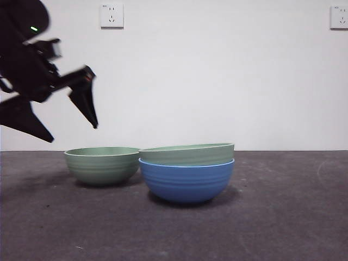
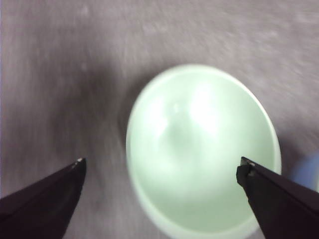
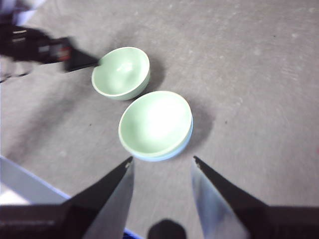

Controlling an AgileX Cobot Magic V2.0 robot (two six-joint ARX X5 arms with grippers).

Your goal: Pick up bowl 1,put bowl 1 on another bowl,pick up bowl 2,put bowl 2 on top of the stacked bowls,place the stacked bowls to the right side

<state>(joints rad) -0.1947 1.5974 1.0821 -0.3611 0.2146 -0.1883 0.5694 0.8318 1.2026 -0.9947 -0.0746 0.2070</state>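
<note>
My gripper will bring the blue bowl (image 1: 186, 182) along when it carries the stack, because the pale green bowl nests deep (image 1: 190, 155) with its rim close above the blue bowl.
The blue bowl (image 1: 186, 182) stands mid-table with one pale green bowl (image 1: 187, 154) nested inside it. From above, this green bowl (image 3: 155, 122) almost hides the blue bowl's rim (image 3: 175, 151). A second pale green bowl (image 1: 102, 166) stands alone just left of the pair, nearly touching it. My left gripper (image 1: 74, 134) hangs open above and left of that lone bowl. Its jaws frame the lone bowl (image 2: 199, 149) with nothing held. My right gripper (image 3: 163, 159) is open high over the table and looks down on both the stack and the lone bowl (image 3: 121, 72).
The dark grey tabletop (image 1: 283, 217) stretches right of the stack. A white wall with two sockets (image 1: 111, 16) closes the back. A pale edge (image 3: 20, 184) shows beside the right gripper. The left arm (image 3: 40, 47) is visible next to the lone bowl.
</note>
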